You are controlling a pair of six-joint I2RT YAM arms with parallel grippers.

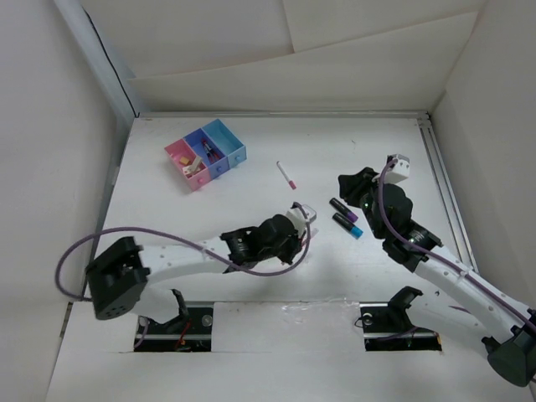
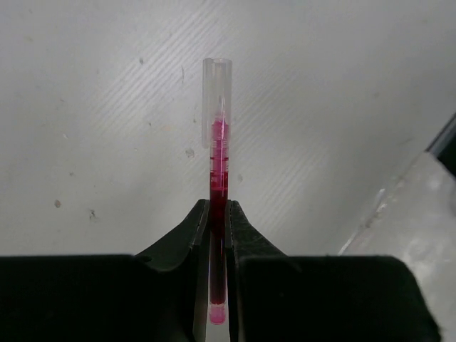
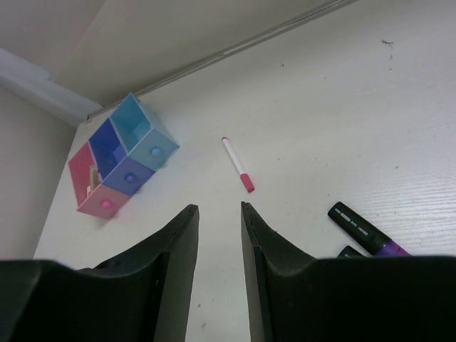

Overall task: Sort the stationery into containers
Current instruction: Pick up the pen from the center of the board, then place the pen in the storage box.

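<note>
The fingers of my left gripper hold the pen's body (image 2: pixel 219 172), and the medium blue bin (image 1: pixel 207 151) is open. I should keep carrying the pink-red pen until it hangs over that bin.
My left gripper (image 2: pixel 218 206) is shut on a pink-red pen (image 2: pixel 219 142) with a clear cap, which sticks out ahead of the jaws just above the table. In the top view this gripper (image 1: pixel 298 219) is at the table's middle. My right gripper (image 3: pixel 218 210) is open and empty, above the table near two dark markers: one with a purple end (image 1: pixel 344 208) and one with a cyan end (image 1: pixel 348 224). A white pen with a red cap (image 1: pixel 286 175) lies between the gripper and the bins. The pink (image 1: pixel 181 154), medium blue (image 1: pixel 201 141) and light blue (image 1: pixel 224 135) bins stand joined at the back left.
The pink bin holds beige erasers (image 1: pixel 194 167); the medium blue bin holds two pens (image 1: pixel 210 152). White walls enclose the table on three sides. A metal rail (image 1: pixel 444 184) runs along the right edge. My right arm's white camera block (image 1: pixel 398 168) sits behind its gripper (image 1: pixel 346 186).
</note>
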